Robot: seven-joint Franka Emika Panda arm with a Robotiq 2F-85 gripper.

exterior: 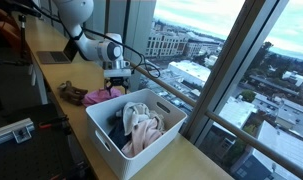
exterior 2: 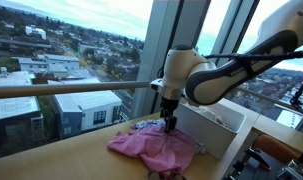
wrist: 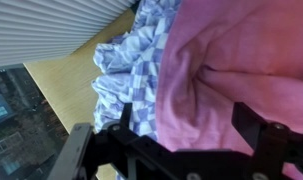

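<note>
I should go on lowering my open fingers, which straddle the pink cloth's edge (wrist: pixel 165 88) over the checked cloth (wrist: pixel 142 92), until both cloths lie between them, then close my gripper.
My gripper (wrist: pixel 191 120) is open, its two black fingers straddling a pink cloth (wrist: pixel 241 70) that lies crumpled on the wooden tabletop. A blue-and-white checked cloth (wrist: pixel 136 70) lies beside and partly under the pink one. In both exterior views the gripper (exterior 2: pixel 170 122) points straight down onto the pink cloth (exterior 2: pixel 151 148), next to a white basket (exterior: pixel 141 135); the gripper (exterior: pixel 116 80) hangs over the pink cloth (exterior: pixel 99 96). The jaws hold nothing.
The white basket (exterior 2: pixel 216 125) holds several garments, dark and beige. A brown item (exterior: pixel 69 90) lies further along the wooden counter (exterior: pixel 51 75). A large window with a metal rail (exterior 2: pixel 71 88) runs along the counter's edge. A laptop (exterior: pixel 56 55) sits at the far end.
</note>
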